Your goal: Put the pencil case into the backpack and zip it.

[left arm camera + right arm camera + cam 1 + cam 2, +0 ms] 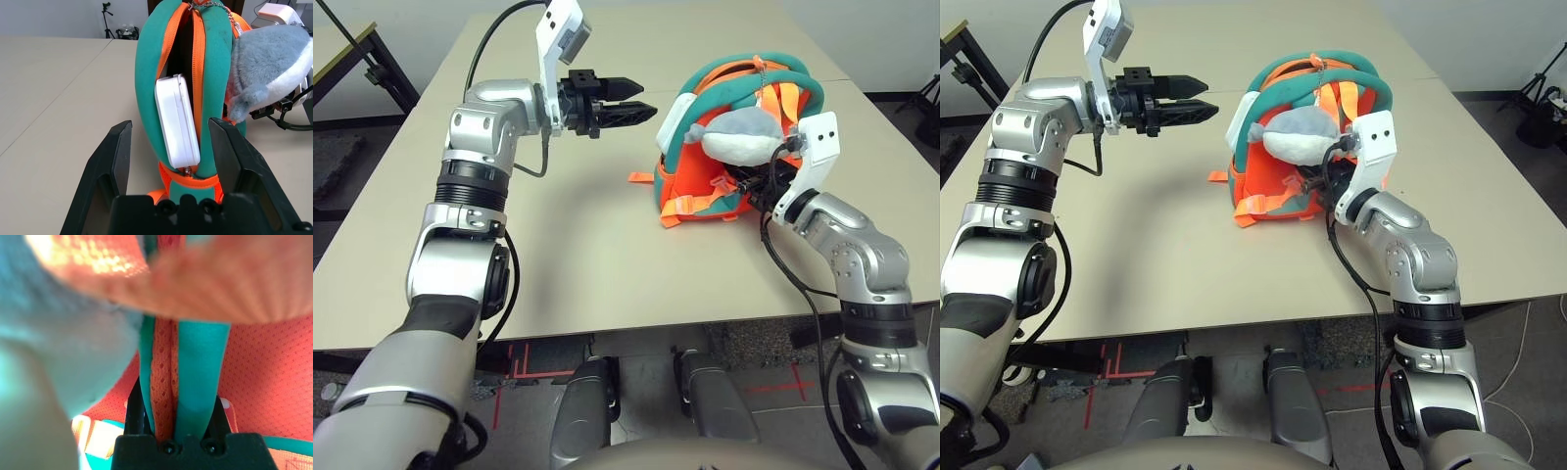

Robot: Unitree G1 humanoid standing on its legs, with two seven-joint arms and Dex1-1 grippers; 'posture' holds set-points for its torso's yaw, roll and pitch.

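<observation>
The robot's left gripper needs to push the case's lower end (185, 155) inside before zipping, because the white pencil case sticks halfway out (177, 117) of the backpack's gap.
The orange and teal backpack (705, 186) stands on the table (568, 264) right of centre, its zip gaping along the left side. The white pencil case (177, 122) sticks halfway out of that gap, upright between the teal edges. My left gripper (644, 98) hovers open just left of the backpack, level with the case and not touching it. My right gripper (756, 184) is tucked under the grey-white plush toy (744, 137) on the backpack's right side. It is shut on a teal-edged orange strap (195, 372) of the backpack.
The tan table spreads wide to the left and front of the backpack, with a seam to a second tabletop behind. Loose orange strap ends (641, 178) lie on the table at the backpack's left foot. A dark table frame (372, 59) stands at the far left.
</observation>
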